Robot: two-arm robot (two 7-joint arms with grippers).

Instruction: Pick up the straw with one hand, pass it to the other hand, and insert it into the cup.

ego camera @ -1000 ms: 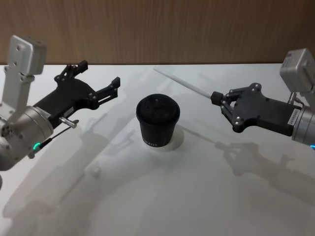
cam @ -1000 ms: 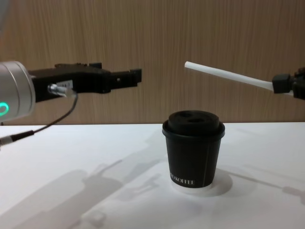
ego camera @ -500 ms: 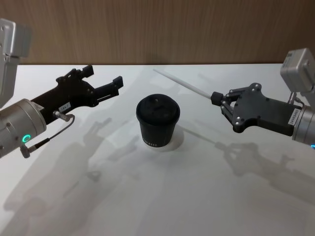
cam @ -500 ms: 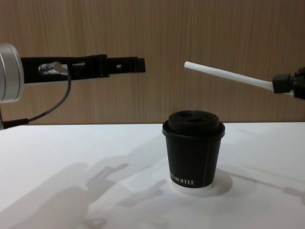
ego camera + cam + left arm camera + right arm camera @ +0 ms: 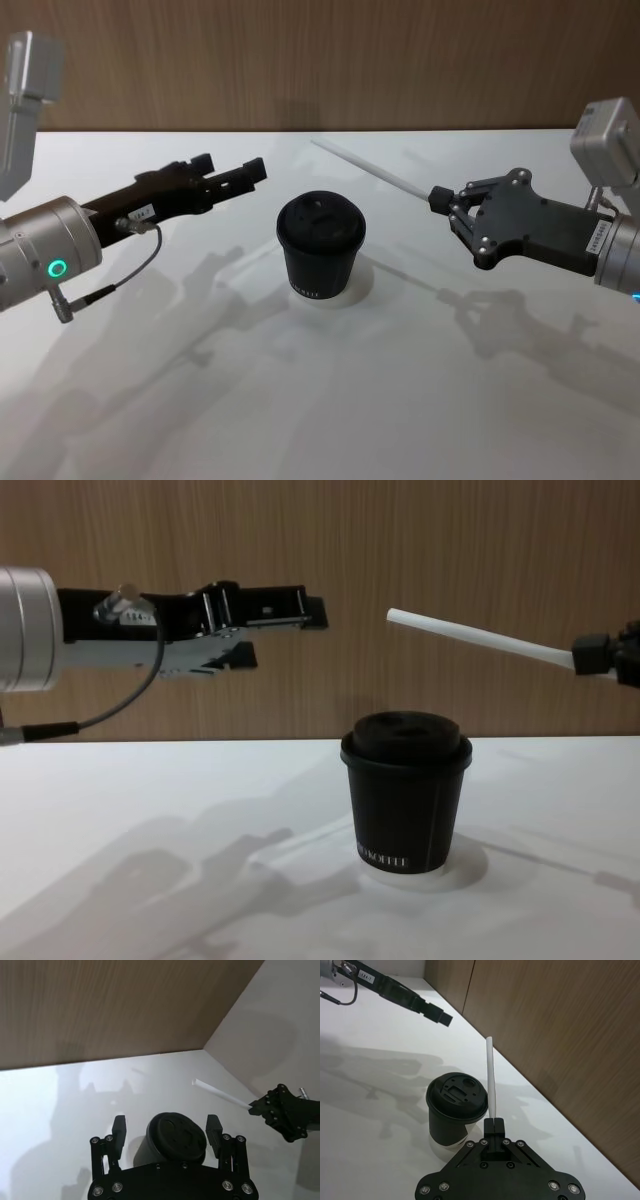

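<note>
The lid has a round hole [image 5: 469, 1082] near its rim, so I expect the white straw [image 5: 372, 168] to slide partway in and stay leaning when I push it down.
The black lidded cup [image 5: 320, 250] stands upright right on the white table, at its middle, also seen in the chest view [image 5: 405, 795]. My right gripper [image 5: 437, 198] hovers right of the cup, shut on one end of the white straw [image 5: 370, 170]. The straw [image 5: 480, 638] slants up and leftward, its free end above and behind the cup. In the right wrist view the straw [image 5: 491, 1080] rises from the closed fingertips [image 5: 494, 1122] past the cup [image 5: 455, 1105]. My left gripper [image 5: 232, 168] is open in the air left of the cup, pointing at it, with nothing held [image 5: 166, 1127].
The white table [image 5: 400, 400] runs back to a wood-panelled wall [image 5: 330, 60]. A thin cable [image 5: 120, 280] hangs under the left wrist. The left gripper [image 5: 437, 1016] appears far off in the right wrist view.
My left gripper has moved right and forward toward the cup and rolled about its wrist, staying open. The right gripper, straw and cup have not moved.
</note>
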